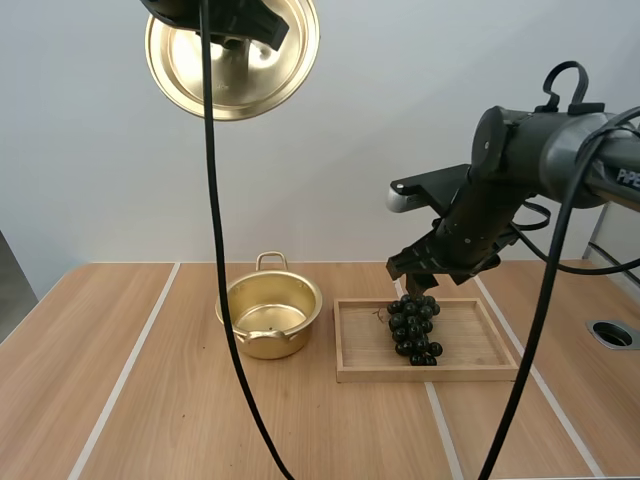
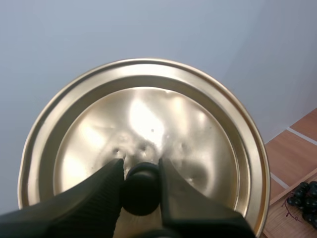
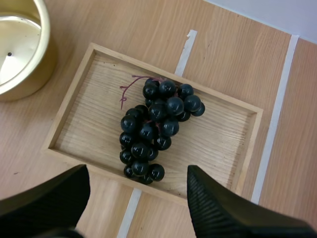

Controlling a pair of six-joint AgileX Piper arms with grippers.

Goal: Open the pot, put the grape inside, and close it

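Note:
The dark bunch of grapes [image 1: 413, 327] will rise in one piece and leave the tray empty when the robot lifts it, since a purple stem [image 3: 130, 86] runs in among the clustered grapes.
The gold pot [image 1: 270, 315] stands open on the table, left of the wooden tray [image 1: 470, 368]. A dark bunch of grapes [image 1: 414, 328] lies across the tray's middle. My left gripper [image 2: 141, 173] holds the gold lid [image 1: 232, 55] high in the air, its fingers pinching the lid's black knob [image 2: 141, 189]. My right gripper [image 1: 425, 272] hovers just above the grapes [image 3: 156, 126] with its fingers [image 3: 220, 210] standing wide apart and nothing between them. The pot [image 3: 22, 47] sits beside the tray [image 3: 74, 99] in the right wrist view.
White stripes [image 1: 125, 375] run across the wooden tabletop. A round metal fitting [image 1: 612, 333] is set into the table at the far right. Bare wood lies in front of the pot and tray.

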